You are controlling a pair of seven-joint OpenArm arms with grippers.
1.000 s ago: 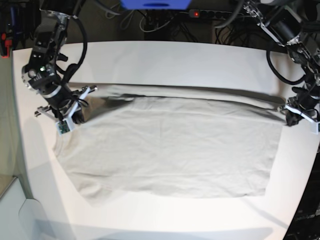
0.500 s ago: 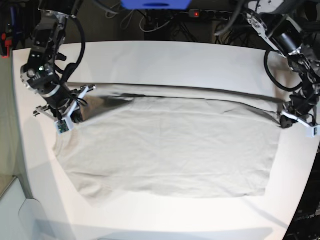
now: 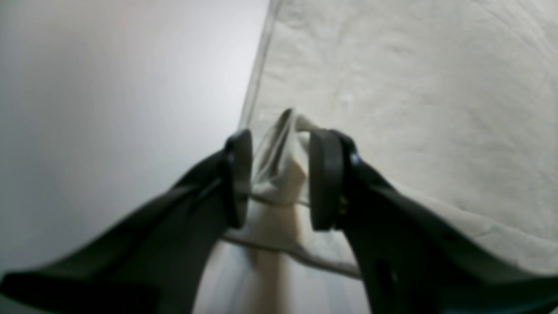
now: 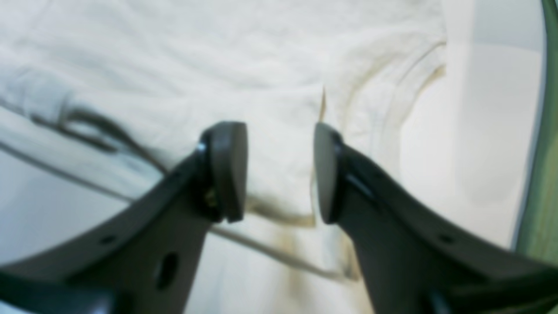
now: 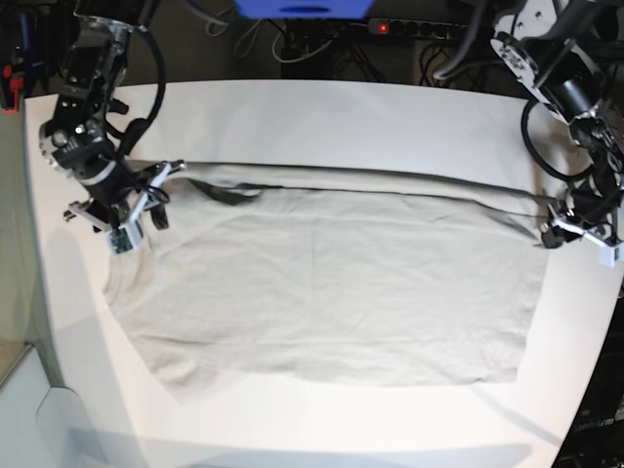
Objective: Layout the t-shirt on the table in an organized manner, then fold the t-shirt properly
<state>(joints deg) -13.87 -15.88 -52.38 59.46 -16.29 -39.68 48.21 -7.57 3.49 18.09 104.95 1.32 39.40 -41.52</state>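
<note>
Next, I move my left gripper back and pinch the t-shirt's back corner (image 5: 548, 202) before lifting, since the gripper straddles the t-shirt's peaked fold (image 3: 285, 149), short of that corner.
The beige t-shirt (image 5: 331, 292) lies spread flat across the white table (image 5: 341, 117), its long side running left to right. In the base view my right gripper (image 5: 136, 219) hovers at the shirt's left back corner. The right wrist view shows this gripper (image 4: 279, 170) open above a hemmed edge of the t-shirt (image 4: 174, 56), nothing between its pads. My left gripper (image 5: 558, 234) is at the shirt's right back corner. In the left wrist view it (image 3: 281, 179) stands open, with a loose peaked fold of the t-shirt (image 3: 414, 87) between the parted pads, beside bare table (image 3: 109, 109).
A power strip (image 5: 419, 27) with a red light and loose cables lie behind the table's back edge. A blue object (image 5: 302, 8) sits at the top centre. The table's curved edge runs close past my left gripper on the right.
Both grippers have gone from shut to open, letting go of the shirt's back corners. The right gripper has stayed at the same height, and the shirt's back edge has settled.
</note>
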